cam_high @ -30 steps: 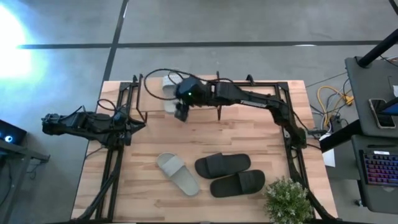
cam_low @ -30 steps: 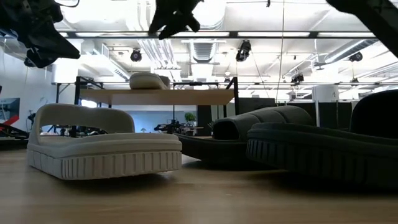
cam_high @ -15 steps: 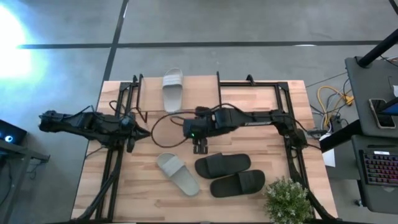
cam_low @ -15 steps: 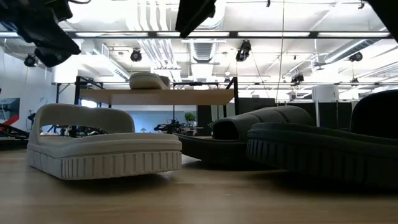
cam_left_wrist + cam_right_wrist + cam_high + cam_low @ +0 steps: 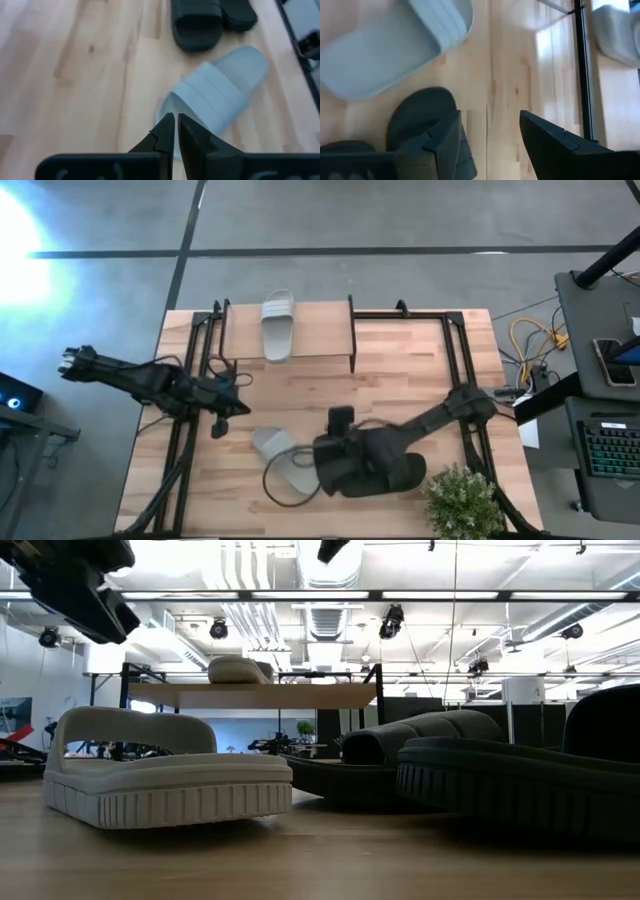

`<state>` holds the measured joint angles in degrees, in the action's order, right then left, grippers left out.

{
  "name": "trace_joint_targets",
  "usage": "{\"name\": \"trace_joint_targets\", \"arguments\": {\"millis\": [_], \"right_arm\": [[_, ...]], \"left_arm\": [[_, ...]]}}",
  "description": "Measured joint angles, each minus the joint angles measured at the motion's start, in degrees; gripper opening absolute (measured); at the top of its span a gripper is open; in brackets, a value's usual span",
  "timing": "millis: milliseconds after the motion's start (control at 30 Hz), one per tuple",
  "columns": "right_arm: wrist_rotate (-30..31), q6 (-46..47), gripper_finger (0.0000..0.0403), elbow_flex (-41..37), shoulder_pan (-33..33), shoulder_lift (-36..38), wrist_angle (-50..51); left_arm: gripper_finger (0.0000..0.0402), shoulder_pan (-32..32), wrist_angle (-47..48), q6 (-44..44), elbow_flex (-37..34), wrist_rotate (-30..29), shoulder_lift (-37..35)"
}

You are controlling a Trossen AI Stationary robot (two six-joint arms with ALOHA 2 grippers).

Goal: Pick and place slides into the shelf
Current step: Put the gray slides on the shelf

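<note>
The broad strap [image 5: 439,22] stands curved over the sole, so I expect the grey slide [image 5: 290,461] to keep its arch open while I carry it by the strap's side.
One pale grey slide [image 5: 277,326] lies on the shelf's top board [image 5: 320,330] at the table's far side; it also shows in the low view [image 5: 238,670]. The other grey slide [image 5: 283,457] and the black pair [image 5: 372,465] lie on the table near its front edge. My right gripper [image 5: 490,131] is open and hovers above the far end of a black slide [image 5: 422,112], high in the low view [image 5: 330,548]. My left gripper [image 5: 175,127] is shut and empty, above the table just left of the grey slide [image 5: 220,92].
A potted plant [image 5: 462,500] stands at the near right corner beside the black slides. Black frame rails [image 5: 185,430] run along the table's left and right sides. A dark cable [image 5: 275,485] loops over the near grey slide. Bare wood lies between shelf and slides.
My right gripper has left the shelf, where a grey slide stays lying, and has swung toward the table's near edge until it hangs over the black slides. My left gripper has gone a little toward the near edge, closer to the grey slide on the table.
</note>
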<state>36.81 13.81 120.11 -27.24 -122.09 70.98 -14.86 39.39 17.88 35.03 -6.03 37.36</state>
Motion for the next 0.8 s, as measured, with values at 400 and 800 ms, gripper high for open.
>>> {"name": "trace_joint_targets", "arguments": {"millis": [400,800], "right_arm": [[-4.9,-15.6,0.0194,-18.1,1.4,0.0,-41.6],[-10.4,-27.0,0.0194,-28.1,4.2,-1.9,-62.7]], "left_arm": [[0.0002,-16.0,0.6,16.6,0.0,-3.7,-2.8],[0.0,-27.3,0.6,23.8,4.4,-11.6,1.2]]}}
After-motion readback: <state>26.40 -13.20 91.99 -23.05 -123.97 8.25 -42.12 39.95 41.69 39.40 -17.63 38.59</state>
